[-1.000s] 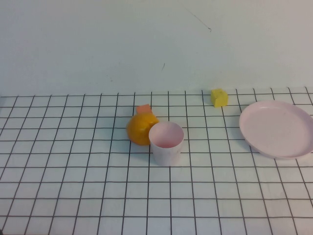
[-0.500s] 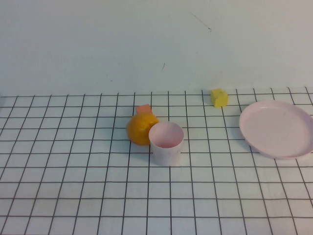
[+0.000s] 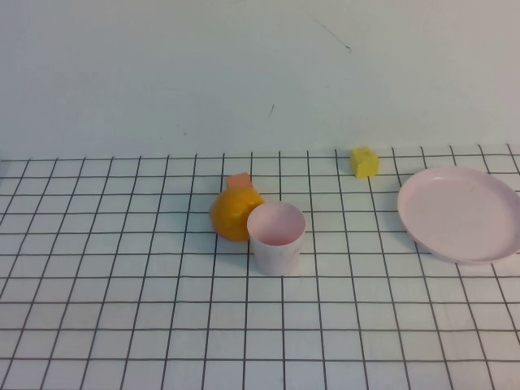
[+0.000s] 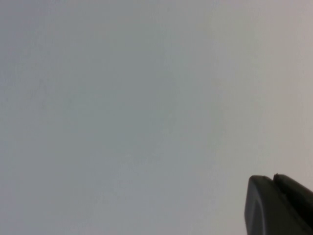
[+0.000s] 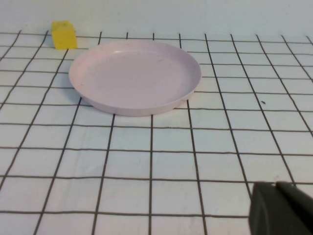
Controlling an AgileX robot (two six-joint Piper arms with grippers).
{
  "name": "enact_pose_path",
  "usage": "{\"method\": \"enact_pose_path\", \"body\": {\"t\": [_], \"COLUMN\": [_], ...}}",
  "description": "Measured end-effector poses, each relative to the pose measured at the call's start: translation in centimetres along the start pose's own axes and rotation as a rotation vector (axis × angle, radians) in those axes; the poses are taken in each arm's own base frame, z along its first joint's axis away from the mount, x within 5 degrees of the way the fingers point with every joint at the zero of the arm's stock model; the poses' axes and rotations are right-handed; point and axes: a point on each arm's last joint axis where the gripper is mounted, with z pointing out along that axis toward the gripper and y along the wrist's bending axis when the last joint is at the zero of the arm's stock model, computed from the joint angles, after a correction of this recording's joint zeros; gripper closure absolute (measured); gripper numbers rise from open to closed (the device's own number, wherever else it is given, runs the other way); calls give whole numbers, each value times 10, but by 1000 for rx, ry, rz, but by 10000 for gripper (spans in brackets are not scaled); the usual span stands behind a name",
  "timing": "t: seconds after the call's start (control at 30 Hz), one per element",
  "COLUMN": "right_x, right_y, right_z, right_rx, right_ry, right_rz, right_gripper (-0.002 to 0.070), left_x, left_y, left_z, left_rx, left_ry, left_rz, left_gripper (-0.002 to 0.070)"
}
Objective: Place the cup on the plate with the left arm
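Note:
I can see the upright pale pink cup's near rim clear of the orange fruit (image 3: 232,214), so my left gripper should continue toward that rim (image 3: 262,241) and close astride it.
The pale pink cup (image 3: 276,238) stands upright on the grid table near the middle, touching the orange fruit (image 3: 231,214) behind it on its left. The wide pink plate (image 3: 463,213) lies at the right edge and also shows in the right wrist view (image 5: 134,76). Neither arm shows in the high view. My left gripper (image 4: 274,178) shows only as dark fingertips close together, facing a blank grey surface, with nothing between them. My right gripper (image 5: 275,185) is low over the table in front of the plate, fingertips together and empty.
A yellow cube (image 3: 365,162) sits at the back near the wall, left of the plate, and also shows in the right wrist view (image 5: 63,34). A small salmon block (image 3: 239,180) lies right behind the orange fruit. A pale wall bounds the table's far edge.

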Motion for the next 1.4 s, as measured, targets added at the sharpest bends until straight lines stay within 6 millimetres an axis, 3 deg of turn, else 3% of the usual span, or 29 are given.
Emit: {"method": "enact_pose_path", "body": {"t": [0.17, 0.3, 0.47, 0.73, 0.87, 1.0, 1.27, 1.33, 1.4], "right_x": [0, 0, 0, 0, 0, 0, 0, 0, 0], "right_y": [0, 0, 0, 0, 0, 0, 0, 0, 0], "right_z": [0, 0, 0, 0, 0, 0, 0, 0, 0], "right_rx": [0, 0, 0, 0, 0, 0, 0, 0, 0], "right_ry": [0, 0, 0, 0, 0, 0, 0, 0, 0], "right_rz": [0, 0, 0, 0, 0, 0, 0, 0, 0], "right_gripper": [678, 678, 678, 678, 678, 678, 678, 678, 678], "left_x": [-52, -77, -77, -35, 2, 47, 147, 165, 183], "left_y": [-12, -19, -25, -48, -54, -69, -118, -126, -128], "left_z": [17, 46, 94, 180, 223, 257, 293, 298, 301], "left_rx": [-12, -35, -37, 213, 305, 353, 319, 329, 331], "left_ry": [166, 360, 676, 1201, 1341, 1455, 1657, 1700, 1749], "left_rz": [-55, -58, -29, -120, -192, -151, -112, -86, -72], "left_gripper": [677, 677, 677, 677, 677, 677, 664, 612, 510]}}
